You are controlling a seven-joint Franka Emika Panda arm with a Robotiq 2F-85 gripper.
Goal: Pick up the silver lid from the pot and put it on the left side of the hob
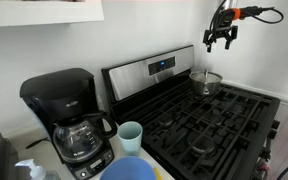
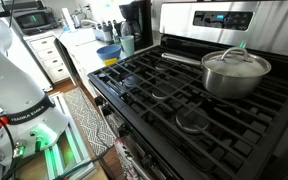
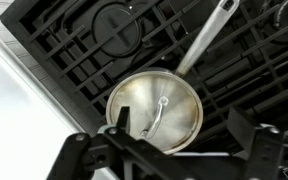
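Note:
The silver lid (image 3: pixel 132 98) will come off almost level and leave the pot behind when I lift, because the arched handle (image 3: pixel 157 117) runs across the middle of the round disc.
The silver lid (image 2: pixel 236 62) sits on the pot (image 2: pixel 234 78), a small steel saucepan on a back burner of the black hob (image 2: pixel 154 85). In the wrist view the lid (image 3: pixel 154 108) is a round shiny disc with an arched centre handle, and the pot's long handle (image 3: pixel 209 40) points away over the grates (image 3: pixel 74 50). My gripper (image 1: pixel 221 38) hangs well above the pot (image 1: pixel 206 82), fingers pointing down. In the wrist view the gripper (image 3: pixel 184 135) is open and empty, its fingers apart above the lid.
A black coffee maker (image 1: pixel 69 110), a pale green cup (image 1: pixel 130 133) and a blue bowl (image 1: pixel 134 170) stand on the counter beside the hob (image 1: pixel 214 125). The steel back panel with a blue display (image 1: pixel 162 66) rises behind the burners. The robot base (image 2: pixel 14 80) sits on a stand.

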